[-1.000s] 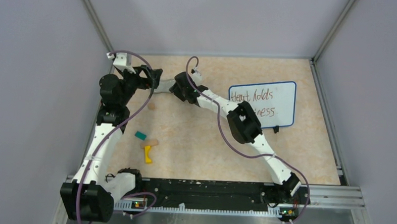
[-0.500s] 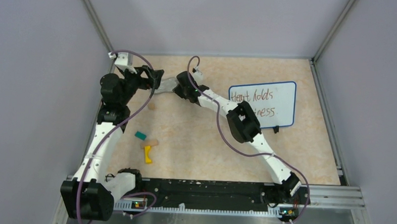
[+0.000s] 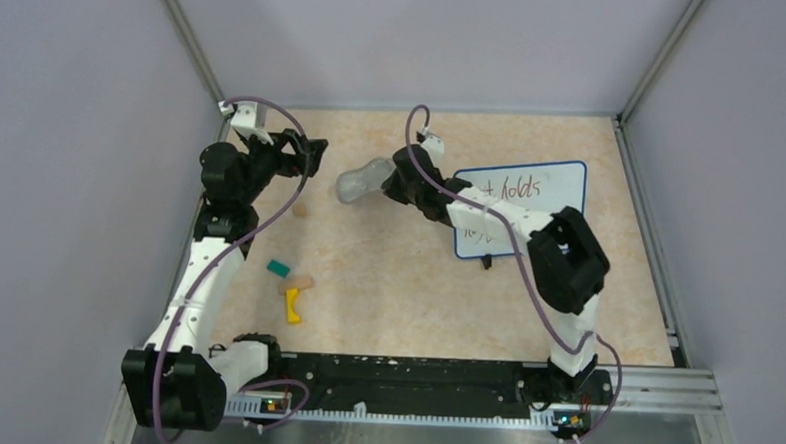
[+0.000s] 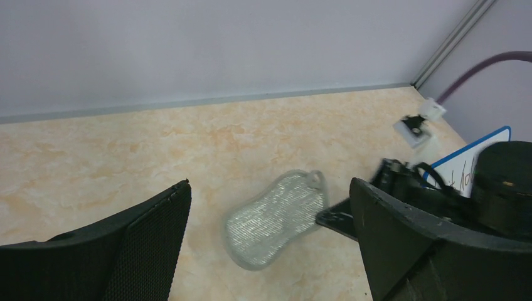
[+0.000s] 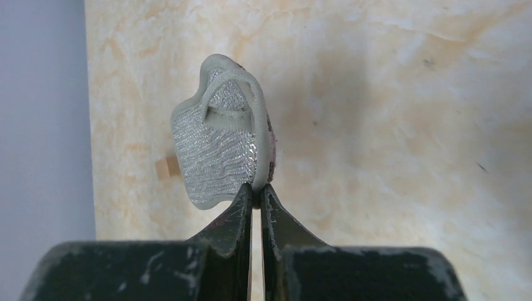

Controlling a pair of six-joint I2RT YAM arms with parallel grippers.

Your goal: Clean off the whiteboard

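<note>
The eraser pad [image 3: 363,181] is hanging by its rim and the front middle of the table [image 3: 398,294] is clear, so my right gripper should keep going there and let go of the eraser pad.
The whiteboard [image 3: 530,203], blue-framed with red writing, lies at the right of the table; its corner shows in the left wrist view [image 4: 467,169]. My right gripper [image 3: 389,177] is shut on the edge of a silvery mesh eraser pad [image 3: 363,181], just left of the board. In the right wrist view the fingers [image 5: 257,191] pinch the pad's rim [image 5: 216,144], and it hangs above the table. My left gripper [image 3: 312,153] is open and empty, a short way left of the pad. The left wrist view shows the pad [image 4: 276,219] beyond its spread fingers [image 4: 270,188].
A teal block [image 3: 280,269], a tan block [image 3: 304,281] and a yellow piece [image 3: 292,306] lie left of centre near the front. A small tan bit [image 3: 298,210] lies by the left arm. Walls close the back and both sides.
The pad lay between both grippers. The left gripper has stayed open, and the right gripper has carried the pad a little rightward, still short of the whiteboard's left edge.
</note>
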